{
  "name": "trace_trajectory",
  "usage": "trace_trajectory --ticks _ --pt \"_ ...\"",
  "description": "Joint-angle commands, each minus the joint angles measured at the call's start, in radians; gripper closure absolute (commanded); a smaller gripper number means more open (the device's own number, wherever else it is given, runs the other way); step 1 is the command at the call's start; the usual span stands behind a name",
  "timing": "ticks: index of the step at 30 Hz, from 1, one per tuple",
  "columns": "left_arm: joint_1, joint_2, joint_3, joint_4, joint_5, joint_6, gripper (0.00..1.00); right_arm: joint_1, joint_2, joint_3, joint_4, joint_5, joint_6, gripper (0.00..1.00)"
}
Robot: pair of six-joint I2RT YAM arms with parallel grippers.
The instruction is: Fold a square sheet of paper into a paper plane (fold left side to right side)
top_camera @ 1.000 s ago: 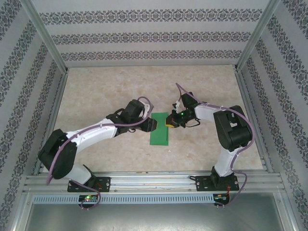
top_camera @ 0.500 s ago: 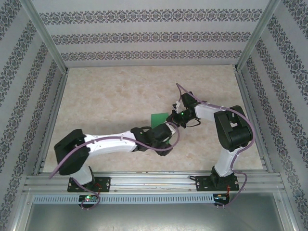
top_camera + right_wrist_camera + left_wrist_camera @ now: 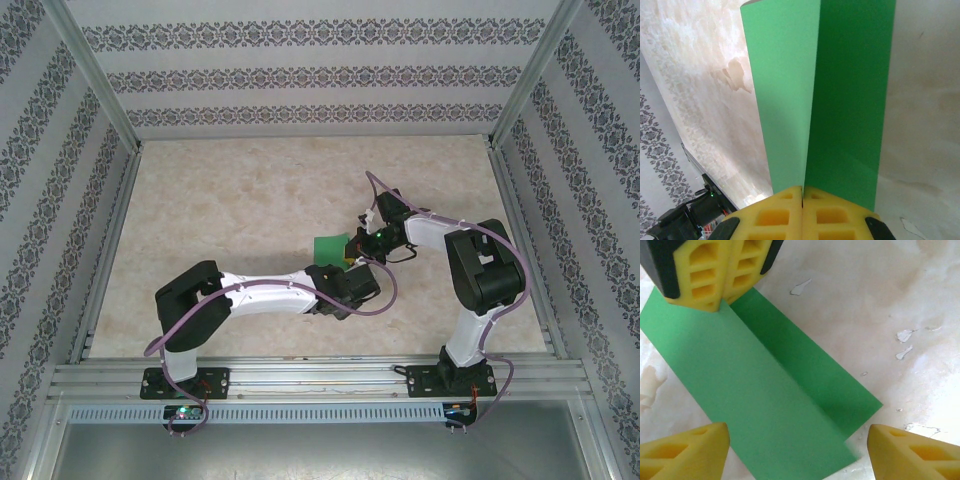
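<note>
The flap's loose edge stops short of the sheet's edge, so next my left gripper peels the flap back while my right gripper pins the sheet's near corner.
The square sheet of paper lies mid-table, bright green, with one side folded over as a lighter flap that leaves a darker strip uncovered. My right gripper is shut, and the flap's free edge runs straight into the seam between its yellow fingers at the sheet's far end. My left gripper hangs open over the sheet's near end, one fingertip on each side of the near corner. From above, the left gripper and its arm hide most of the sheet.
The tabletop is pale and marbled, with small chipped marks beside the sheet. Patterned walls and aluminium posts fence in three sides. The arms' mounting rail runs along the near edge.
The left arm has swung from the sheet's left side round to its near end and now covers much of it, with its jaws wider apart. The right gripper has stayed put.
</note>
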Motion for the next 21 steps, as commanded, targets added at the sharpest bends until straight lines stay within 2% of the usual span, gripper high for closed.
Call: trace_trajectory --ticks 1,6,12,15,17,21 --pt "-0.014 0.004 0.024 -0.051 -0.033 0.006 0.41 -0.005 0.011 0.03 -0.02 -0.005 -0.005 1.0" --pt "-0.014 -0.017 0.012 -0.029 -0.002 -0.001 0.68 -0.007 0.019 0.042 -0.032 0.008 -0.015 1.0" --pt "-0.001 -0.035 -0.008 -0.004 0.044 -0.015 0.88 -0.007 0.023 0.074 -0.051 0.008 -0.029 0.93" --pt "0.016 -0.049 -0.019 0.007 0.085 -0.034 0.95 -0.009 0.004 0.084 -0.053 0.007 -0.042 0.86" --pt "0.032 -0.064 -0.03 0.021 0.132 -0.05 0.98 -0.015 -0.023 0.082 -0.05 0.016 -0.053 0.78" --pt "0.069 -0.092 -0.056 0.051 0.23 -0.091 1.0 -0.041 -0.098 0.055 -0.032 0.05 -0.073 0.64"
